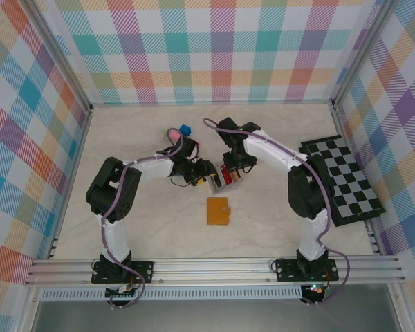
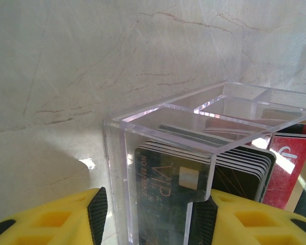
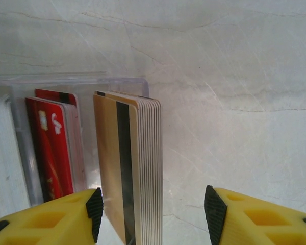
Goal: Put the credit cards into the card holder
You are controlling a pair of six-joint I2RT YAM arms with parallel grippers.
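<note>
My right gripper's fingers are on both sides of the whole tan stack (image 3: 143, 163). Next, I move my right gripper and pinch just one card before I carry it to the card holder (image 1: 218, 211).
The credit cards (image 1: 225, 177) stand on edge in a clear acrylic box (image 2: 163, 109) in the middle of the table. The box holds a black stack (image 2: 168, 196), a red stack (image 3: 53, 148) and a tan stack (image 3: 127, 168). My left gripper (image 2: 150, 217) is closed across the box's end compartment, around the black stack. My right gripper (image 3: 153, 212) is open over the tan stack, its left pad (image 3: 95, 209) close beside the stack and its right pad well clear. The card holder (image 1: 218, 211), a closed orange-brown wallet, lies flat just in front of both grippers.
A black-and-white chequered board (image 1: 342, 180) lies at the right edge of the table. A blue cube (image 1: 185, 129) and a red-pink object (image 1: 173, 133) sit behind the left gripper. Chequered walls enclose the table on three sides.
</note>
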